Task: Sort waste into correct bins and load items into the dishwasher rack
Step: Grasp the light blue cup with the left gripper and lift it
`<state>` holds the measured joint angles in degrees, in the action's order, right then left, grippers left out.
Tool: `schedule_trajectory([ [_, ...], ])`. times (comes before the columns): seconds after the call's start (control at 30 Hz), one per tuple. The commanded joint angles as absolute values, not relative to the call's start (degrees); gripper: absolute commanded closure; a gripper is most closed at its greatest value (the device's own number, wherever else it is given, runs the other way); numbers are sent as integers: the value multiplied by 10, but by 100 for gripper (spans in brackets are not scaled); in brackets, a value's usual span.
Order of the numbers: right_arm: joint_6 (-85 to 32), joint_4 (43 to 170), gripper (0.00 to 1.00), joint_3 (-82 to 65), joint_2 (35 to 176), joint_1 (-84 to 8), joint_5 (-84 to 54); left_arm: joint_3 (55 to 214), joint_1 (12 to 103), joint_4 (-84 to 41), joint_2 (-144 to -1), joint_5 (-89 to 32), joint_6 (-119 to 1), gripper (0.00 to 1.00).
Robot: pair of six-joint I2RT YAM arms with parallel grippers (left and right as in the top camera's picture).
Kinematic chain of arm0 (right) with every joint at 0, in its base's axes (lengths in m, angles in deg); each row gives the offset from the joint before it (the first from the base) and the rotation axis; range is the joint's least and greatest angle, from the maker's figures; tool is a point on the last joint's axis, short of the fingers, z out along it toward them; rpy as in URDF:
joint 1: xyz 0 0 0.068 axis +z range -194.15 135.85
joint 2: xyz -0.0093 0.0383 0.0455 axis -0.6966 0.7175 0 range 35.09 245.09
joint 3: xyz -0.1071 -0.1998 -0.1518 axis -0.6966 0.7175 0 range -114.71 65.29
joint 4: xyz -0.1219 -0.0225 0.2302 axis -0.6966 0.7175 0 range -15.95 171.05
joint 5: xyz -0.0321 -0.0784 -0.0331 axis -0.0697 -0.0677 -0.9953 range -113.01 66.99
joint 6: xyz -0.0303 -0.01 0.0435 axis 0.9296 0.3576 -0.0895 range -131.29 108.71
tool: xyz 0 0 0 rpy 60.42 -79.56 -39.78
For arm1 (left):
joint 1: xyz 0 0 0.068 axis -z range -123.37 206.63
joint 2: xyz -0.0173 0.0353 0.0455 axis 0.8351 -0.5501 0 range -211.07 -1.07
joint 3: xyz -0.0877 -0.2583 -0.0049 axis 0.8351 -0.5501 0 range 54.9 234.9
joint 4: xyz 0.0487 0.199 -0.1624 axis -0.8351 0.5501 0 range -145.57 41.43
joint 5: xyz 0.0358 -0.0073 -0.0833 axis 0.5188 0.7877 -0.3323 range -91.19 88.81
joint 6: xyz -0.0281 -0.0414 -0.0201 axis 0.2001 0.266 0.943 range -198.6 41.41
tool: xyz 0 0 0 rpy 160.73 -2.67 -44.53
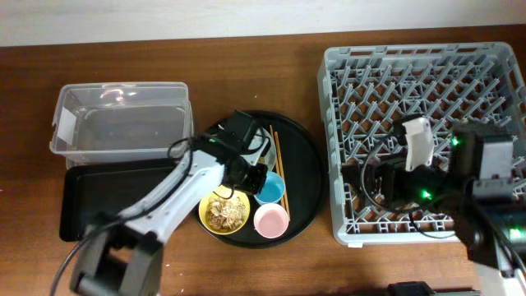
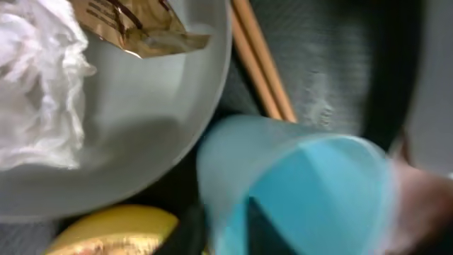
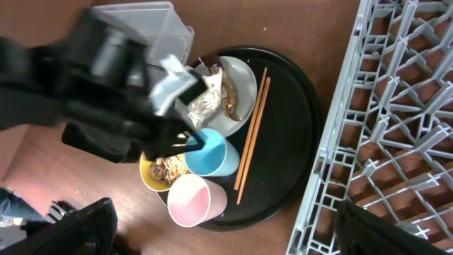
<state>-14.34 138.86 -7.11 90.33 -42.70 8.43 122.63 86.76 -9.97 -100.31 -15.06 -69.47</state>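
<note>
The blue cup's rim (image 1: 263, 196) is pinched in my left gripper and must face down in the rack, so my right gripper should take hold of the cup by its base (image 3: 233, 163).
On the round black tray, my left gripper (image 1: 255, 176) is closing on the rim of the small blue cup (image 1: 271, 190). One finger is inside the cup (image 2: 311, 191) and one outside. The pale grey plate (image 2: 141, 120) holds the white napkin (image 2: 35, 85) and the brown-gold scrap (image 2: 141, 28). The chopsticks (image 1: 277, 152) lie beside the plate. The yellow bowl (image 1: 223, 212) holds food scraps, and the pink cup (image 1: 271, 220) stands next to it. My right gripper (image 1: 368, 185) is open and empty over the front left part of the grey dishwasher rack (image 1: 427, 74).
The clear tub (image 1: 123, 119) stands at the back left, with the shallow black rectangular tray (image 1: 99, 205) in front of it. The round black tray (image 1: 306, 164) lies between these bins and the rack. The rack's left wall (image 3: 333, 163) runs close to the tray's edge.
</note>
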Motion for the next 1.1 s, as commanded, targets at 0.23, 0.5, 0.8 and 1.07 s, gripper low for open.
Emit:
schedule_trajectory([
  [0.23, -148, 1391, 1, -84, 890, -431, 94, 1277, 831, -61, -972, -152, -675, 100],
  [0.5, -148, 1339, 9, -84, 893, -429, 263, 1298, 682, -82, -871, -673, -780, 100],
  [0.8, -170, 1228, 10, -84, 979, -282, 318, 1298, 667, -84, -872, -914, -821, 100],
  [1.07, -183, 1133, 10, -84, 1013, -268, 381, 1298, 667, -80, -872, -914, -821, 100],
])
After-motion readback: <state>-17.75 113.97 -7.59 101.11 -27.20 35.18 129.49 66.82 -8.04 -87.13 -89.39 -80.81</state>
